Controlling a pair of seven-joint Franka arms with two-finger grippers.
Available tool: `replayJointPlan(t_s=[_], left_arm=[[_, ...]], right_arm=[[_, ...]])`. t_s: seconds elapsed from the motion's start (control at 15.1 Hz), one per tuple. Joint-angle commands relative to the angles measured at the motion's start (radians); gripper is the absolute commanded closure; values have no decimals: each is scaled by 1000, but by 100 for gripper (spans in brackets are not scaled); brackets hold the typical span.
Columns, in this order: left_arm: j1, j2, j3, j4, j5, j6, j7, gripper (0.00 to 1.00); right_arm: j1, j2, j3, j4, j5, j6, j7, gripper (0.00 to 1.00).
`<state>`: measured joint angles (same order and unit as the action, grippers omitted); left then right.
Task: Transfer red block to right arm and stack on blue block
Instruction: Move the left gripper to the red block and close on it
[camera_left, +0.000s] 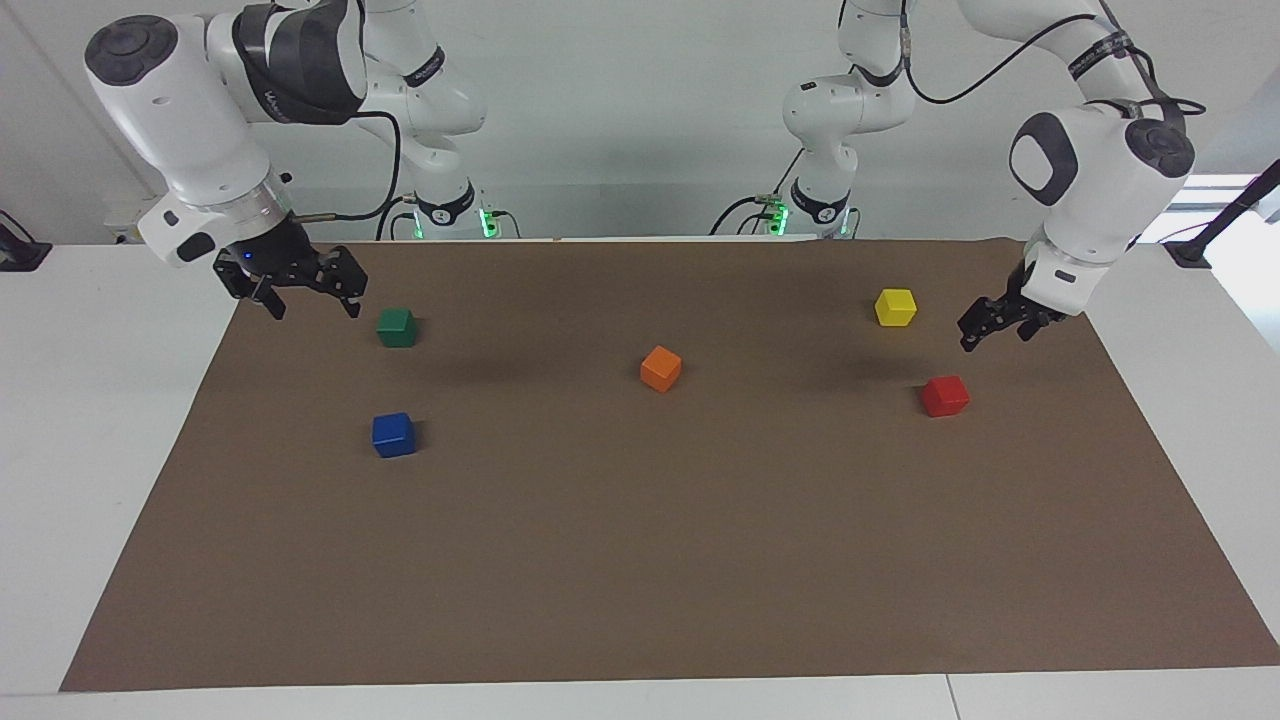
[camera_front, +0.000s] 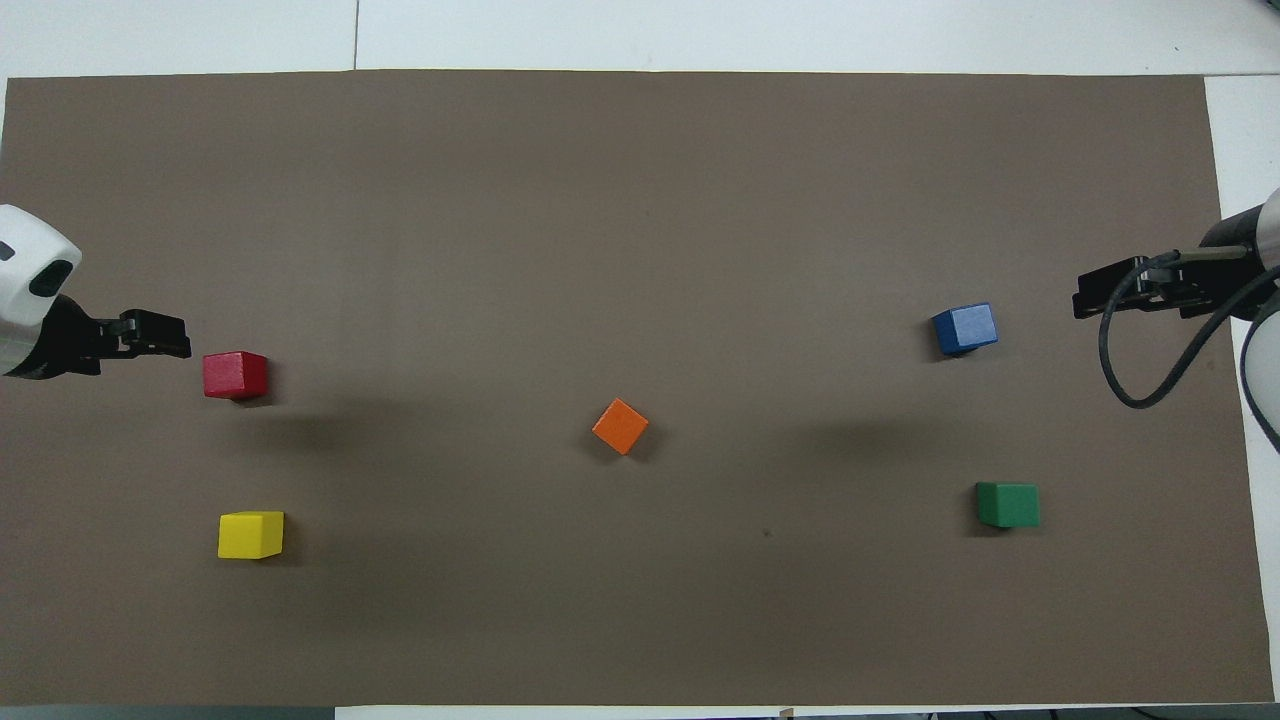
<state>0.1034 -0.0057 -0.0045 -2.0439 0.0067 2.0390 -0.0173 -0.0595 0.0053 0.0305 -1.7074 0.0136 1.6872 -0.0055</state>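
The red block (camera_front: 235, 376) stands clear of the yellow cube (camera_front: 251, 535), so my open left gripper should carry on moving over the block and going down until its fingers are on both sides of it.
The red block (camera_left: 945, 396) (camera_front: 235, 375) sits on the brown mat (camera_left: 640, 560) toward the left arm's end of the table. My left gripper (camera_left: 995, 338) (camera_front: 175, 340) hangs open and empty in the air just beside the block, over the mat's edge, not touching it. The blue block (camera_left: 394, 435) (camera_front: 965, 329) sits toward the right arm's end. My right gripper (camera_left: 311, 305) (camera_front: 1085, 295), with its small blue light, is open and empty, raised over the mat's edge beside the blue block.
A green cube (camera_left: 397, 327) (camera_front: 1008, 504) lies nearer to the robots than the blue block. A yellow cube (camera_left: 895, 307) (camera_front: 250, 534) lies nearer to the robots than the red block. An orange cube (camera_left: 660, 368) (camera_front: 620, 426) sits mid-mat, turned askew.
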Motion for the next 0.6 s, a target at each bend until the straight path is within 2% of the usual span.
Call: replayJointPlan(t_s=[0.0,0.27,0.53], left_arm=[[22,9,-2,-102,-5,134,22,0],[18,62,-3,-127,-5,214,2,0],[9,73,-3,-165,-5,280,-7,0]], right_arm=[[-17,-2,9,2,5,3,-14,0],[-17,-2,11,0,13,6,-17,0],[-16,-4,11,-5,14,6,-21,0]])
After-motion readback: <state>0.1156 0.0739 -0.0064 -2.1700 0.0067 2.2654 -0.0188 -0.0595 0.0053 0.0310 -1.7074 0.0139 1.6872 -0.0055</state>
